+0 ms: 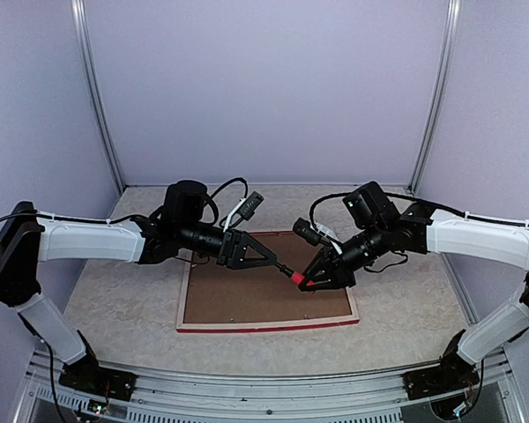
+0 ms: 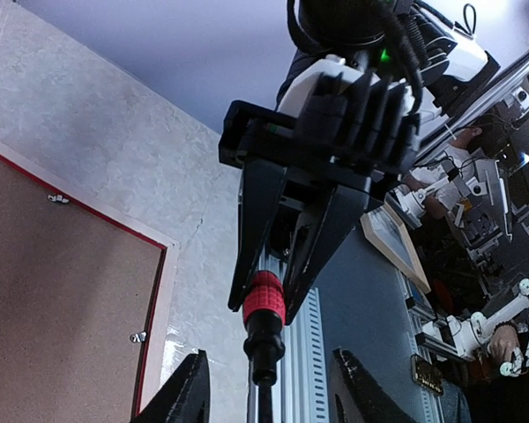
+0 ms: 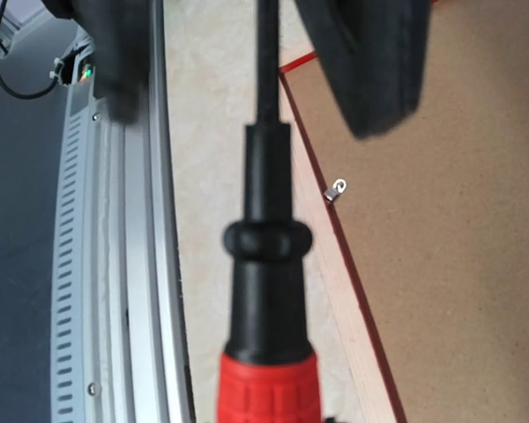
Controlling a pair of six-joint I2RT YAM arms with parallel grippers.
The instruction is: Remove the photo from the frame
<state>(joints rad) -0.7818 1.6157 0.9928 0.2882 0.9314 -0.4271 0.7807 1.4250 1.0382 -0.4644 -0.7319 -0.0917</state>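
Observation:
Only the finger ends of my right gripper pinch the screwdriver's red handle [image 2: 264, 296]. My left gripper should hold the screwdriver's black shaft [image 3: 267, 75] while my right gripper takes a deeper hold of that handle.
The frame [image 1: 266, 325] lies face down on the table, its red rim and pale wood edge [image 2: 154, 308] around a brown backing board [image 1: 256, 295]. The photo is hidden under that board. My right gripper [image 1: 310, 284] is shut on the red handle of a screwdriver [image 1: 297, 277], held above the frame's right part with its black shaft pointing left. In the left wrist view the right gripper [image 2: 264, 300] clamps the handle. My left gripper [image 1: 269, 260] stands open with its fingers on either side of the shaft [image 2: 263, 401], a gap showing on both sides.
Small metal turn clips [image 2: 138, 337] [image 3: 336, 189] sit along the backing board's edge. An aluminium rail [image 3: 115, 264] runs along the near table edge. Lilac walls and posts close in the back and sides.

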